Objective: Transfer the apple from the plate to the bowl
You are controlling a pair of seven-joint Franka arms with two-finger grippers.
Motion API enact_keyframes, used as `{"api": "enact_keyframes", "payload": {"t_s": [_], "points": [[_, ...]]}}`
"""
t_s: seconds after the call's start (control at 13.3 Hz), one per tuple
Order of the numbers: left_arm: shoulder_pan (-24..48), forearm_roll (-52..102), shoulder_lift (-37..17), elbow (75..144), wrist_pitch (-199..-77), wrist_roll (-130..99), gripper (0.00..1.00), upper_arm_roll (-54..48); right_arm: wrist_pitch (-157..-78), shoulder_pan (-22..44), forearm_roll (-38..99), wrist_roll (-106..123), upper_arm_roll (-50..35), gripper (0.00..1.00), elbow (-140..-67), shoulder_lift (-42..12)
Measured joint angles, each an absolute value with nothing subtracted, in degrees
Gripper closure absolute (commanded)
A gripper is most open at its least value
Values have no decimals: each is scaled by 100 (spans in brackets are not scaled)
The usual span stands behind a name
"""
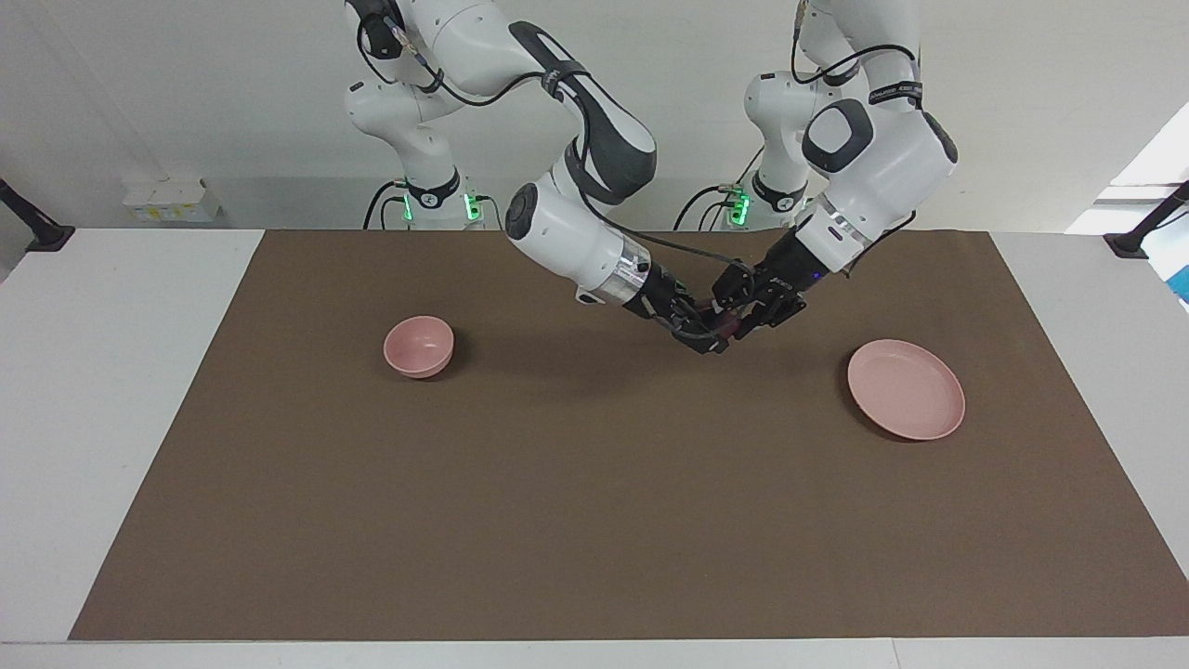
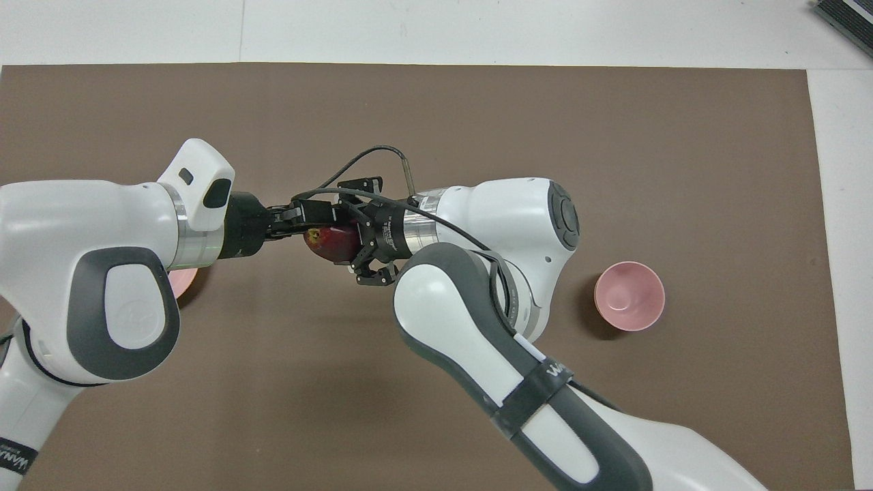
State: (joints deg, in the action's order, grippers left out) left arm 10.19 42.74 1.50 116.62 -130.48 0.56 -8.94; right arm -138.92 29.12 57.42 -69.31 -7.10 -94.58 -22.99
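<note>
Both of the robot's grippers are on the apple (image 2: 333,244), so next the left gripper lets go and moves back toward the plate before the right gripper takes the apple to the bowl (image 2: 629,296).
The dark red apple (image 1: 728,324) is up in the air over the middle of the brown mat, between the two grippers; it also shows in the overhead view (image 2: 331,244). My left gripper (image 1: 740,316) (image 2: 320,221) is shut on the apple. My right gripper (image 1: 713,336) (image 2: 358,235) comes at the apple from the bowl's side and is right against it. The pale pink plate (image 1: 906,388) lies bare toward the left arm's end; in the overhead view the left arm hides most of the plate (image 2: 185,284). The small pink bowl (image 1: 419,346) (image 2: 629,295) stands toward the right arm's end, with nothing in it.
A brown mat (image 1: 576,520) covers most of the white table. Both arms reach in over the mat's middle part nearest the robots. A small white box (image 1: 172,200) sits off the mat at the table's edge near the right arm's base.
</note>
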Motion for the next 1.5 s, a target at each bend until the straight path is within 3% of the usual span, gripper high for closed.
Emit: {"api": "enact_keyframes", "payload": {"t_s": [0.07, 0.15, 0.22, 0.3, 0.38, 0.75, 1.2, 1.5], "points": [[1020, 4274, 150, 11663, -13048, 56, 96, -895, -13883, 2907, 5742, -6932, -710, 74, -9456, -2299], [1020, 4275, 150, 11662, -13048, 56, 83, -895, -13873, 2899, 5743, -6935, -711, 73, -9450, -2299], [1022, 4275, 150, 11659, -13048, 52, 60, -896, -13849, 2889, 5743, -6935, -713, 73, -9444, -2299], [1024, 4277, 150, 11651, -13048, 35, 19, -899, -13808, 2872, 5743, -6935, -712, 74, -9435, -2296], [1029, 4281, 150, 11641, -13043, 6, 0, -908, -13707, 2831, 5742, -6935, -714, 74, -9423, -2290], [1023, 3736, 156, 11537, -12823, 4, 0, -879, -13031, 2231, 5419, -6906, -679, 74, -9376, -2165], [817, 1928, 126, 11431, -12579, 11, 0, -746, -11897, 1603, 3831, -6168, -653, 74, -9086, -1919], [489, 462, -20, 10402, -11463, 13, 0, -723, -11438, 1389, 2817, -5176, -638, 73, -8832, -1907]]}}
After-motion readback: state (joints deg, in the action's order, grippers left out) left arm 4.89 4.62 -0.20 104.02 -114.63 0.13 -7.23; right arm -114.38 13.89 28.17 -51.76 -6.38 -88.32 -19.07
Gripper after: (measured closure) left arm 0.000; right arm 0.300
